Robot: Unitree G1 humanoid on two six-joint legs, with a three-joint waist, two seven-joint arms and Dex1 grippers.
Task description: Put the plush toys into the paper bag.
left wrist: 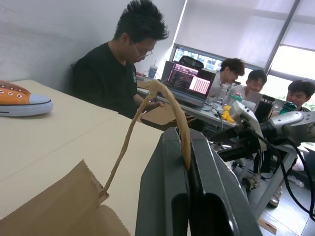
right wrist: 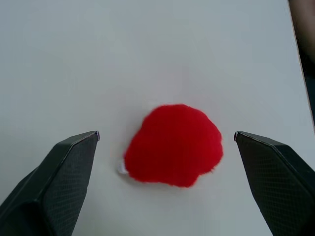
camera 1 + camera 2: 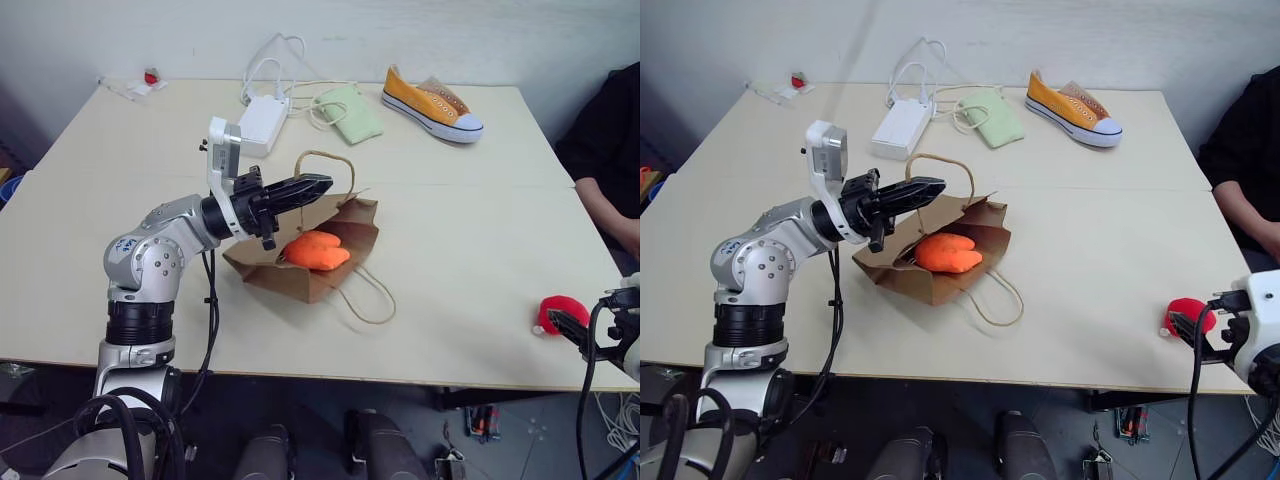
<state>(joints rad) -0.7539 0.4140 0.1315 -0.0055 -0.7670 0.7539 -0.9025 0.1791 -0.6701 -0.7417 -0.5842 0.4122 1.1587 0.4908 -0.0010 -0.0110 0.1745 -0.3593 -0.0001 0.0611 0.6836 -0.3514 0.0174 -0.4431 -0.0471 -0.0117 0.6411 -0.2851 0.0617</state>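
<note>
I can see a white bit point(image 2: 122, 166) sticking out from under the red plush toy's edge point(image 3: 563, 313), so I should expect more white trim hidden underneath when I lift the red plush toy.
The brown paper bag point(image 3: 300, 282) lies on its side at the table's middle, mouth toward the right. An orange plush toy point(image 3: 317, 251) sits in its mouth. My left gripper point(image 3: 318, 186) is shut on the bag's upper cord handle point(image 1: 183, 132) and holds it lifted above the bag. The other handle point(image 3: 370, 302) lies flat on the table. A red plush toy point(image 2: 172, 145) with a white bit rests near the table's front right edge. My right gripper point(image 2: 166, 133) stands open just short of it, one finger on each side, not touching.
At the back of the table lie an orange-yellow sneaker point(image 3: 432, 103), a pale green pouch point(image 3: 348, 112) and a white adapter box point(image 3: 263, 122) with cables. A person in black point(image 3: 610, 150) sits at the table's right side. The front table edge runs close to the red toy.
</note>
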